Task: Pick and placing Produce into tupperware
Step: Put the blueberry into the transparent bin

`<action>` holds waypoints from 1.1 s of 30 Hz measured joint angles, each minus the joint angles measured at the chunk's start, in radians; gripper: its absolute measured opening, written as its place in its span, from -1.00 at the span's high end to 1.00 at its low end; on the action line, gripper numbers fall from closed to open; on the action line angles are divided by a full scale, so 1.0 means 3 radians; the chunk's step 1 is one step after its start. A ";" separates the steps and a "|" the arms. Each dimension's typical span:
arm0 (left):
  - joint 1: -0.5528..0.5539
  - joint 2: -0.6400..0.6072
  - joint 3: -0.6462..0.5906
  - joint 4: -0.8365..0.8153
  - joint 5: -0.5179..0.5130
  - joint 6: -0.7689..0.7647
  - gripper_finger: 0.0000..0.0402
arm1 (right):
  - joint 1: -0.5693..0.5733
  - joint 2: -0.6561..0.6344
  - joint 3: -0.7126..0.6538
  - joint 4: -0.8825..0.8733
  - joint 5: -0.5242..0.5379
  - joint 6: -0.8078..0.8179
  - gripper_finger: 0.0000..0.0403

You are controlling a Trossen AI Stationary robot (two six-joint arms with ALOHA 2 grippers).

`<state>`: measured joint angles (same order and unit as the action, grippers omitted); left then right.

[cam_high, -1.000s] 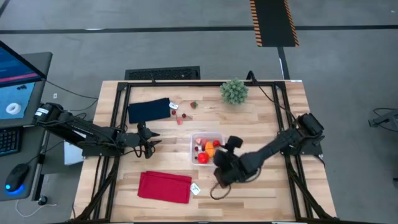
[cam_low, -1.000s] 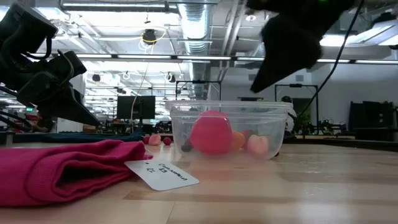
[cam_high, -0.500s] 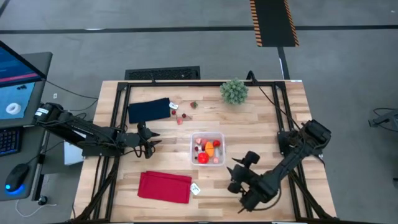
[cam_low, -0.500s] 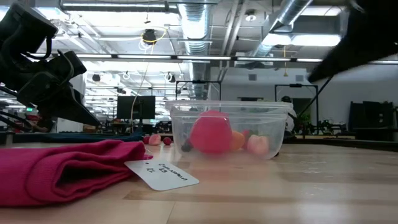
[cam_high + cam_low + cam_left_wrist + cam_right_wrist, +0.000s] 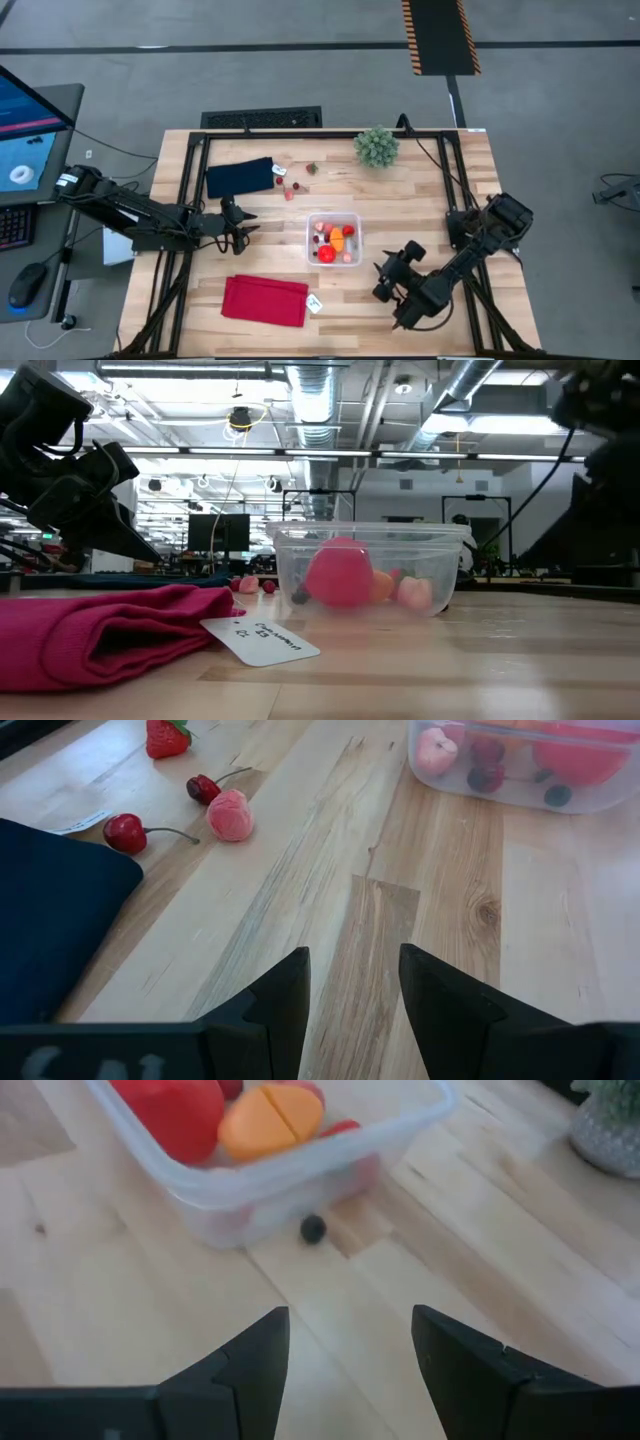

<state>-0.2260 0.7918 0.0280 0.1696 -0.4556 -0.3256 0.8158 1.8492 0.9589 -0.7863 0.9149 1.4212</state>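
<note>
The small dark berry [image 5: 313, 1230] is next to the tupperware's side and the robot's right gripper faces it at an angle, so next the gripper moves back and comes straight toward that side [image 5: 285, 1198].
The tupperware [image 5: 334, 240] stands mid-table, a clear square tub holding a red tomato [image 5: 170, 1110], an orange piece [image 5: 270, 1120] and smaller pink and red bits. A small dark berry [image 5: 314, 1229] lies on the wood just outside its wall. More produce lies toward the far edge: a strawberry [image 5: 165, 735], two cherries [image 5: 203, 788] [image 5: 125, 832] and a pink piece [image 5: 230, 815]. My left gripper [image 5: 243, 222] is open, low over bare wood left of the tub. My right gripper [image 5: 382, 278] is open, right of and nearer than the tub, facing it.
A navy cloth [image 5: 240, 177] lies at the far left, beside the loose produce. A red cloth [image 5: 265, 300] with a white tag [image 5: 260, 640] lies near the front edge. A green spiky plant ball [image 5: 377, 146] sits at the far edge. Bare wood lies between my left gripper and the tub.
My right arm has swung away from above the tupperware's near-right side, toward the table's right and near edge, then eased back a little toward the tub. In the low view it has left the space over the container.
</note>
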 joint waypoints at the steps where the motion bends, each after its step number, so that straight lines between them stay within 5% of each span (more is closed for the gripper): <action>1: -0.0001 0.0000 0.0000 0.0000 0.0001 0.0000 0.28 | -0.0008 0.0000 -0.0052 0.0094 -0.0003 -0.0016 -0.16; 21: -0.0001 0.0000 0.0000 0.0000 0.0001 0.0000 0.28 | -0.0344 -0.0085 -0.0623 0.2160 -0.0363 -0.2057 -0.16; 27: -0.0001 0.0000 0.0000 -0.0005 0.0001 0.0000 0.28 | -0.0327 -0.0449 -0.0670 0.3026 -0.0980 -0.3310 -0.16; 33: 0.0000 0.0001 0.0000 -0.0009 0.0001 0.0000 0.28 | -0.0487 -0.0743 -0.0956 0.3361 -0.1344 -0.3717 -0.16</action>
<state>-0.2260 0.7921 0.0280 0.1669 -0.4553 -0.3256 0.6698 1.6263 0.6719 0.2221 0.5118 0.3061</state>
